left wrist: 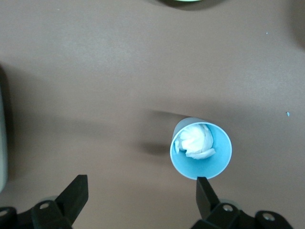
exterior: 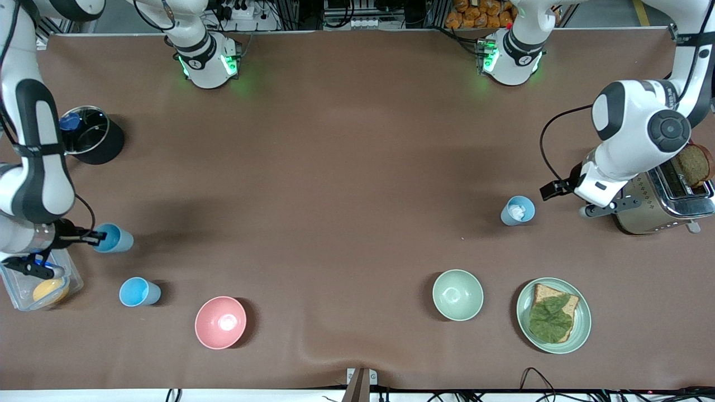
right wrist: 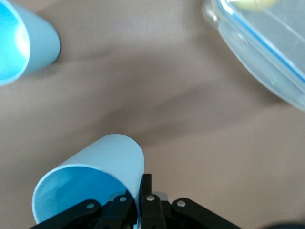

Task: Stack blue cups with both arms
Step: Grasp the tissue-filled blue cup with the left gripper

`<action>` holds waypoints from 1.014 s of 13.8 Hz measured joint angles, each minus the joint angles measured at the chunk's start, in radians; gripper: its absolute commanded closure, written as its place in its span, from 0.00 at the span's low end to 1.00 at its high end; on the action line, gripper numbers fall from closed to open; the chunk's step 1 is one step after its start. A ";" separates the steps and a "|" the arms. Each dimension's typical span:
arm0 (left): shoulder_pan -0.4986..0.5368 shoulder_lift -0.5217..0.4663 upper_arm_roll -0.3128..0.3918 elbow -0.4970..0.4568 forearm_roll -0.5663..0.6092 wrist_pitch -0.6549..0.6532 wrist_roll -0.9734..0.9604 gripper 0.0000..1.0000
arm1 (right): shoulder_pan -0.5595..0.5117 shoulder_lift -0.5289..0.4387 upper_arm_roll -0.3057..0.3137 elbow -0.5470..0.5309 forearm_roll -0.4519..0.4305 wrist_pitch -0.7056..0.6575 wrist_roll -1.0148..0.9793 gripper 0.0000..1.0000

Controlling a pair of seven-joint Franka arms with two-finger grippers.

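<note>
The crumpled white thing is lower than the blue cup's rim [exterior: 517,210], so it will come along inside the blue cup when I carry the cup.
Three blue cups show in the front view. My right gripper [exterior: 92,238] is shut on the rim of one blue cup [exterior: 114,239] near the right arm's end of the table, one finger inside and one outside; the right wrist view shows the gripper [right wrist: 138,191] on this cup [right wrist: 95,179]. A second blue cup [exterior: 139,292] stands nearer the camera and also shows in the right wrist view [right wrist: 24,43]. A third blue cup [exterior: 518,210], with something white inside, stands toward the left arm's end. My left gripper [exterior: 609,207] is open and empty beside it; in the left wrist view the cup [left wrist: 202,148] is close to one finger of the gripper [left wrist: 141,183].
A pink bowl [exterior: 220,322] and a pale green bowl [exterior: 458,294] stand near the camera's edge. A green plate [exterior: 581,329] holds bread and lettuce. A toaster [exterior: 665,198] stands under the left arm. A clear container [exterior: 39,285] and a lidded pot [exterior: 89,134] stand near the right arm.
</note>
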 measured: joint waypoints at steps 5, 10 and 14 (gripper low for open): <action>-0.002 0.057 -0.018 0.000 0.000 0.077 -0.001 0.00 | 0.002 -0.060 0.001 -0.001 0.000 -0.123 -0.001 1.00; -0.002 0.119 -0.025 0.000 0.000 0.161 -0.001 0.00 | 0.004 -0.060 0.002 -0.006 0.000 -0.135 -0.002 1.00; -0.002 0.163 -0.033 0.000 0.000 0.198 -0.001 0.20 | 0.003 -0.060 0.001 -0.007 0.000 -0.136 -0.002 1.00</action>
